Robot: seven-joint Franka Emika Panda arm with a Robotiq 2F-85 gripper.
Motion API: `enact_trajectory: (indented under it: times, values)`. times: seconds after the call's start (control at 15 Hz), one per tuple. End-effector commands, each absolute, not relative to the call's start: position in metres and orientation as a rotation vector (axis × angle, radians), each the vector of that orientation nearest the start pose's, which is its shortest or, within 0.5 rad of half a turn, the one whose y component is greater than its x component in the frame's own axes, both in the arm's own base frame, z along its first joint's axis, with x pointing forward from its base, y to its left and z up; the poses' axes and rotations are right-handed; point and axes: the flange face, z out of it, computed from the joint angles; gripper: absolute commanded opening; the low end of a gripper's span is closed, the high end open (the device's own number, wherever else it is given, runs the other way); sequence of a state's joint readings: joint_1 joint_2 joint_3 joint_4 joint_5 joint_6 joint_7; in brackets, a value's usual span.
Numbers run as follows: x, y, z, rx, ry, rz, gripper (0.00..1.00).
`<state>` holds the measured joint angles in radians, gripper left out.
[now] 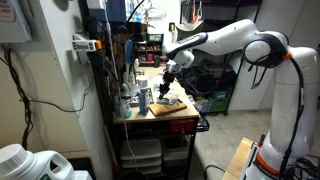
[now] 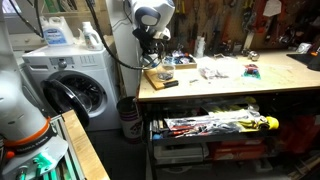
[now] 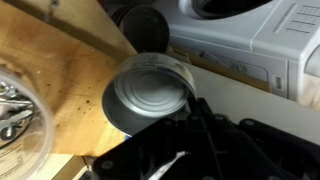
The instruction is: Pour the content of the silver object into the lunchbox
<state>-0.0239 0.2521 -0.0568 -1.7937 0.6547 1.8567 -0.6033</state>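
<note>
I can see the silver cup empty (image 3: 153,90) over the free board (image 1: 162,110) beside the lunchbox. My gripper should keep lowering the cup until its base stands on the board, then let go.
The silver object (image 3: 148,95) is a round shiny metal cup that fills the middle of the wrist view, tipped so its round face points at the camera. My gripper (image 3: 188,112) is shut on its rim and holds it above the wooden board (image 3: 70,60). The lunchbox (image 3: 15,118) is a clear container at the left edge with something metallic inside. In both exterior views my gripper (image 1: 171,68) (image 2: 160,52) hangs over the workbench's end. The clear lunchbox (image 2: 165,73) sits on the board just below it. The cup is empty.
A wooden workbench (image 2: 230,88) carries small items and tools. A white washing machine (image 2: 75,85) stands beside it and shows in the wrist view (image 3: 250,35). A dark bin (image 2: 128,118) stands between them. A cluttered shelf (image 1: 125,60) flanks the board (image 1: 170,108).
</note>
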Motion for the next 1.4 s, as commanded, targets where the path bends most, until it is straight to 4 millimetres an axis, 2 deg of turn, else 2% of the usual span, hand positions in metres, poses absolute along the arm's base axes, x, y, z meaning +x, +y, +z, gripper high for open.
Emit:
enact_trajectory:
  times: [0.0,0.27,0.53,0.8,1.13,1.2,1.27,1.33]
  values:
    - [0.607,0.001,0.41,-2.652,-0.314,-0.084,0.01]
    - [0.61,0.006,0.403,-2.713,-0.224,-0.16,0.01]
    - [0.61,0.016,0.387,-2.767,-0.181,-0.207,0.01]
    - [0.607,0.025,0.372,-2.8,-0.15,-0.193,0.01]
    - [0.605,0.029,0.365,-2.852,-0.12,-0.164,0.01]
    - [0.605,0.029,0.365,-2.861,-0.115,-0.155,0.1]
    - [0.605,0.029,0.365,-2.869,-0.108,-0.151,0.3]
    - [0.605,0.029,0.366,-2.872,-0.105,-0.148,0.37]
